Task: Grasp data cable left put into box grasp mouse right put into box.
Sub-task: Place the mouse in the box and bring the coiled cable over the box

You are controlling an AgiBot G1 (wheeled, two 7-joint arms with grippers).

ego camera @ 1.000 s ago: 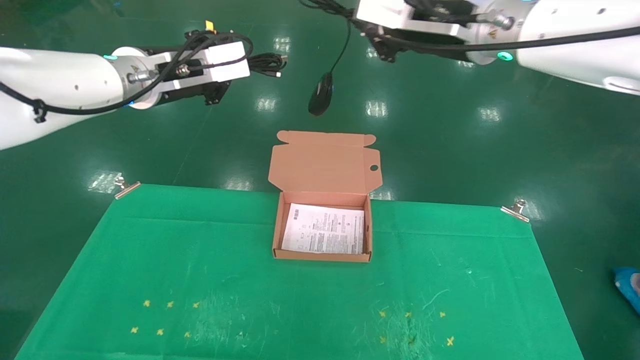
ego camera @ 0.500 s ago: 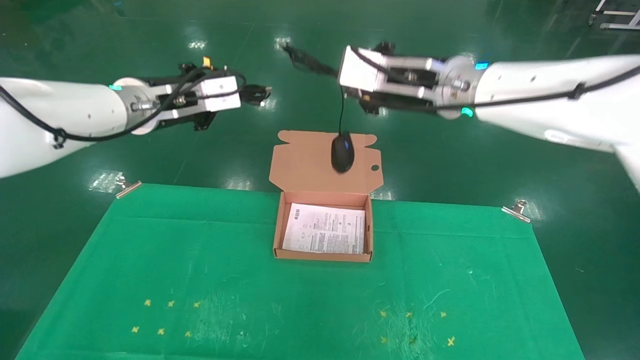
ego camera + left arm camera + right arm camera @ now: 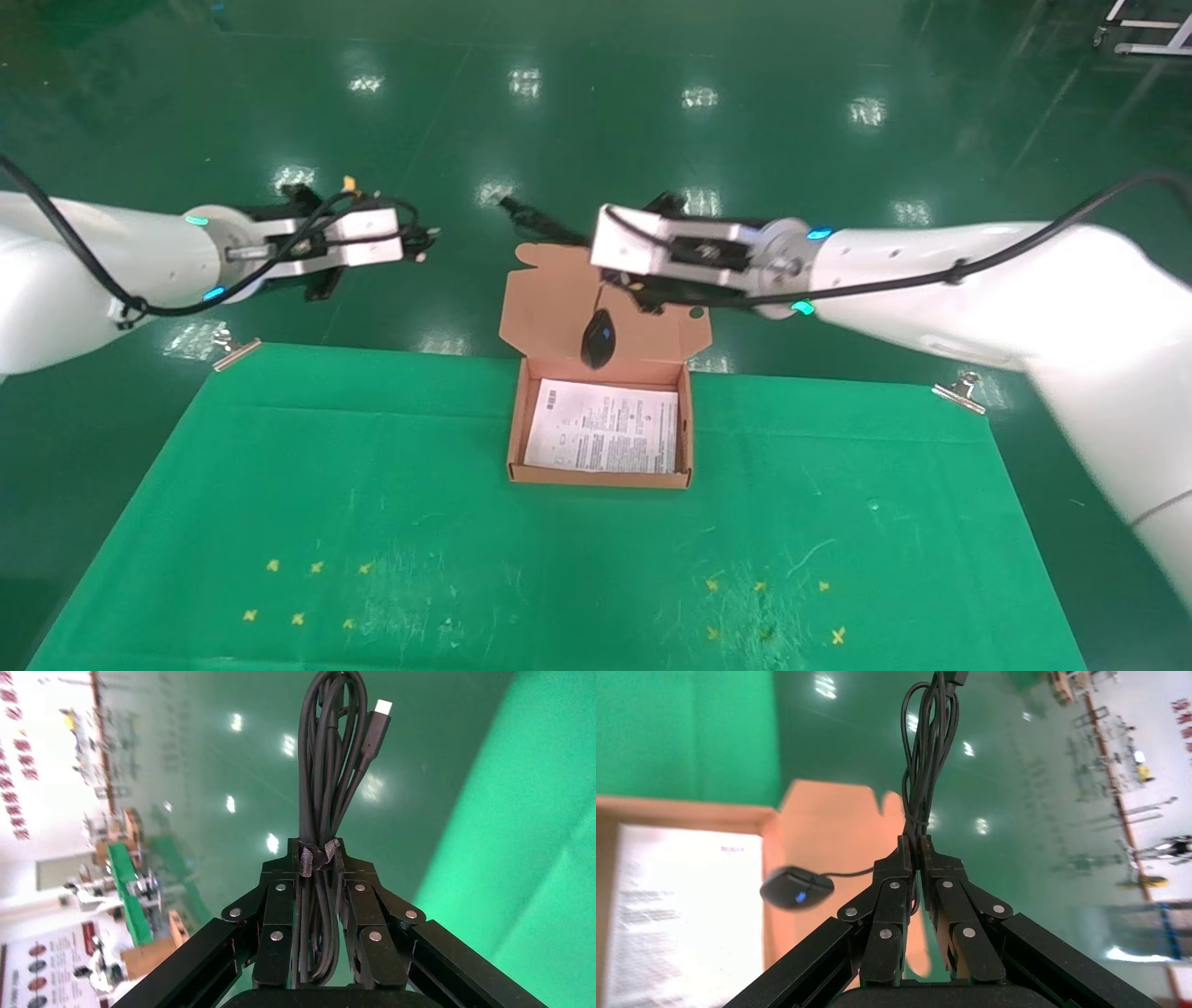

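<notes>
The mouse (image 3: 599, 339) hangs over the box's back side, so the robot's left gripper should hold the data cable out of the way while the right gripper lowers the mouse onto the sheet (image 3: 603, 426).
The salmon-orange box (image 3: 514, 438) stands open at the back middle of the green cloth, its lid (image 3: 549, 312) raised and a white printed sheet (image 3: 603, 438) inside. My right gripper (image 3: 596, 244) is shut on the bundled cord (image 3: 926, 755) of the black mouse (image 3: 597, 339). The mouse hangs by its cord in front of the lid, above the box's back wall. It shows with its blue light in the right wrist view (image 3: 796, 887). My left gripper (image 3: 414, 244) is off to the left of the lid, shut on the looped data cable (image 3: 330, 762), whose plug points away.
The green cloth (image 3: 372, 485) covers the table and is held by metal clips at the back corners (image 3: 233, 349) (image 3: 959, 391). Small yellow marks (image 3: 307, 592) (image 3: 773, 610) lie near the front. Shiny green floor lies beyond the table.
Both arms have come down and nearer. The hanging mouse has moved from beyond the lid to in front of it, lower, over the box's back wall. The left gripper still holds the data cable.
</notes>
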